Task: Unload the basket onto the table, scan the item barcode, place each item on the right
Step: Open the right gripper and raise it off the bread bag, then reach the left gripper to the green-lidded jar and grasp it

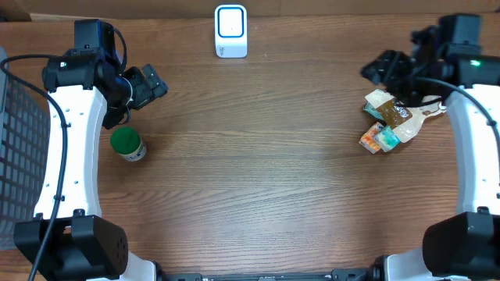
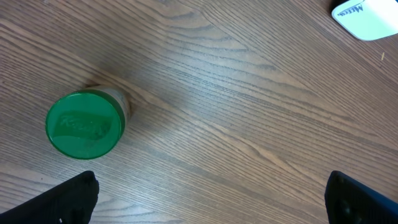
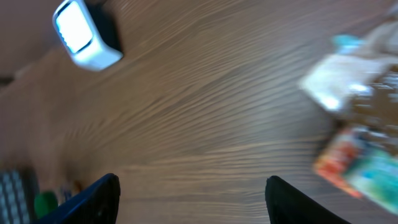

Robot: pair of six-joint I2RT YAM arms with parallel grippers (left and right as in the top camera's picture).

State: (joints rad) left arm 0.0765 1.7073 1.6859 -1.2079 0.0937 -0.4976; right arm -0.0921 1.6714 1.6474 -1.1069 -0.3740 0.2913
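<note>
The jar with the green lid (image 1: 128,144) is near the basket and far from the robot's right gripper, so the left gripper should first push it toward the table's middle (image 1: 233,134).
The white barcode scanner (image 1: 230,31) stands upright at the table's back middle; it also shows as the scanner's corner (image 2: 367,15) in the left wrist view and as a blurred scanner (image 3: 87,34) in the right wrist view. A jar with a green lid (image 1: 126,144) (image 2: 84,124) stands at the left, just below my left gripper (image 1: 156,84) (image 2: 211,208), which is open and empty. A pile of snack packets (image 1: 388,121) (image 3: 360,124) lies at the right. My right gripper (image 1: 373,70) (image 3: 193,199) hovers just above and left of the pile, open, with nothing between its fingers.
A dark wire basket (image 1: 16,140) sits off the table's left edge. Bare wood table (image 1: 258,172) stretches between the jar and the packets. The right wrist view is blurred by motion.
</note>
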